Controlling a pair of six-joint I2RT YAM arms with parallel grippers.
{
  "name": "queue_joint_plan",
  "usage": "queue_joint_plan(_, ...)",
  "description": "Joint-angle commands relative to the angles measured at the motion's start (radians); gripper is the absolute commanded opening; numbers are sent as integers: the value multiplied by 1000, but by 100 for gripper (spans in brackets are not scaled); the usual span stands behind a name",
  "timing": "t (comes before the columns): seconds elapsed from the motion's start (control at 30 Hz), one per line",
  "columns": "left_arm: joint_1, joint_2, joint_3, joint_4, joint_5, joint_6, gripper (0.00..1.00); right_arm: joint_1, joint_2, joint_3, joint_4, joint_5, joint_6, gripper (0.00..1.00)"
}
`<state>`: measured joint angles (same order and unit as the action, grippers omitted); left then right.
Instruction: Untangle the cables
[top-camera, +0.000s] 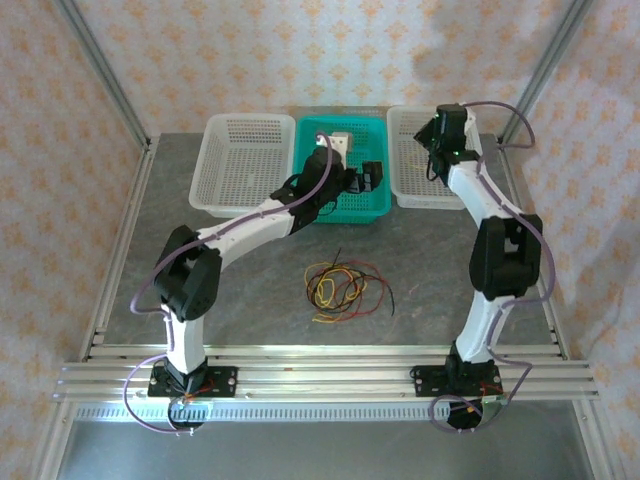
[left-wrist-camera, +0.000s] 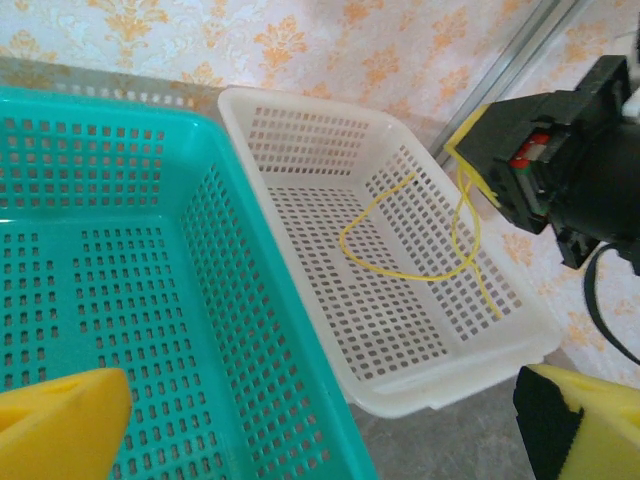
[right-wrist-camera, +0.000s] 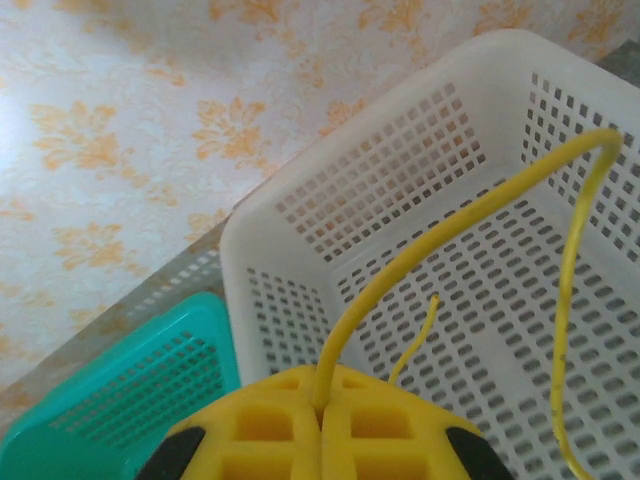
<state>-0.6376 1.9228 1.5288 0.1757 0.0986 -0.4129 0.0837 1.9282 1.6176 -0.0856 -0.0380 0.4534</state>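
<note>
I keep lowering the yellow cable's loop, which hangs inside the white basket's rim below my right gripper, toward that basket's bottom and let go there.
The cables lie in a loose tangle of red, yellow and black strands on the grey table, in front of the baskets. A single yellow cable rises from the closed pads of my right gripper, which is shut on it. This cable loops down into the right white basket. My right gripper hangs above that basket. My left gripper hovers over the teal basket. It is open, its yellow fingers wide apart with nothing between them.
Three perforated baskets stand in a row at the back: a white one on the left, the teal one in the middle, a white one on the right. Metal frame posts stand at the table's back corners.
</note>
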Motion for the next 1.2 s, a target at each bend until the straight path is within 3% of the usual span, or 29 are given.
queue_joint_plan(0.0,20,59,80,11,56,-6,99,-9,89,108,-69,-6,10,0)
queue_joint_plan(0.43,25,224,287,-82,154,40,99,-20,360,395,-228,-2,9,1)
queue_joint_plan(0.63,24,227,280,-95,169,40,99,-22,361,407,-247,-8,-8,26)
queue_joint_plan(0.97,14,96,124,-56,159,53,100,-22,236,358,-249,-19,-19,64)
queue_joint_plan(1.07,0,52,84,-69,133,70,100,-22,182,320,-260,-6,-17,73)
queue_joint_plan(1.17,-20,3,31,-79,104,94,100,-22,125,268,-281,0,-25,77)
